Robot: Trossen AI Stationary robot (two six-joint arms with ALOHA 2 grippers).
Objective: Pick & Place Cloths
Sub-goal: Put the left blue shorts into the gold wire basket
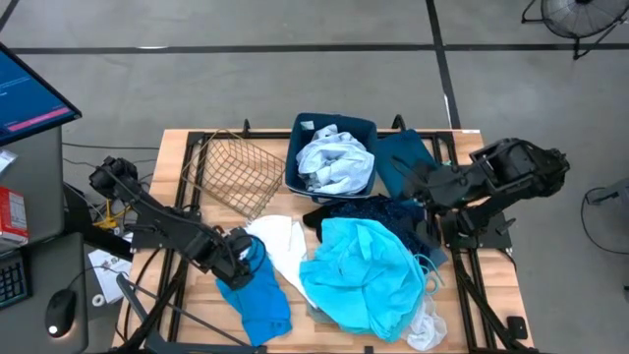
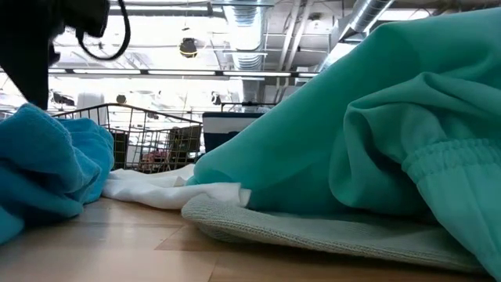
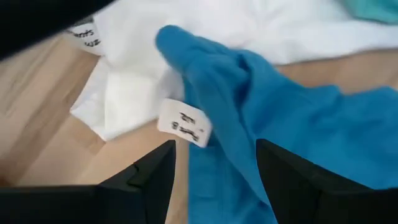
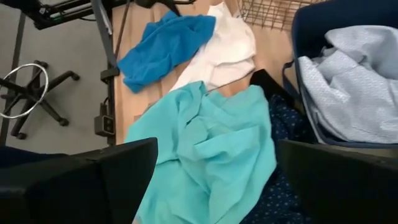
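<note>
My left gripper has the blue cloth's raised fold [image 3: 217,93] between its fingers and the white cloth beyond them, so it should keep going down and close on that fold [image 3: 231,146].
A blue cloth [image 1: 257,300] lies at the table's near left, its far end overlapping a white cloth [image 1: 285,246]. My left gripper [image 3: 214,155] points steeply down over that far end, open. Its fingers stand on either side of a raised blue fold [image 3: 211,81] that bears a white label [image 3: 183,122]. A turquoise cloth [image 1: 359,270] is heaped at the near centre, with a navy dotted cloth [image 1: 369,209] behind it. My right gripper [image 4: 217,149] hangs open high above these two, touching nothing. A pale white-blue cloth [image 1: 336,162] fills the dark blue bin [image 1: 334,123]. My left gripper comes at the blue cloth's raised fold [image 3: 217,124] from above, with one finger on each side of it. Whether the fingers [image 3: 155,180] touch the cloth, I cannot tell.
A brown wire basket [image 1: 231,172] lies at the far left of the table, beside the bin. A dark teal cloth [image 1: 403,157] lies to the right of the bin. A grey-green knit cloth [image 2: 313,227] lies under the turquoise heap. Bare wood [image 1: 197,315] shows near the table's left edge.
</note>
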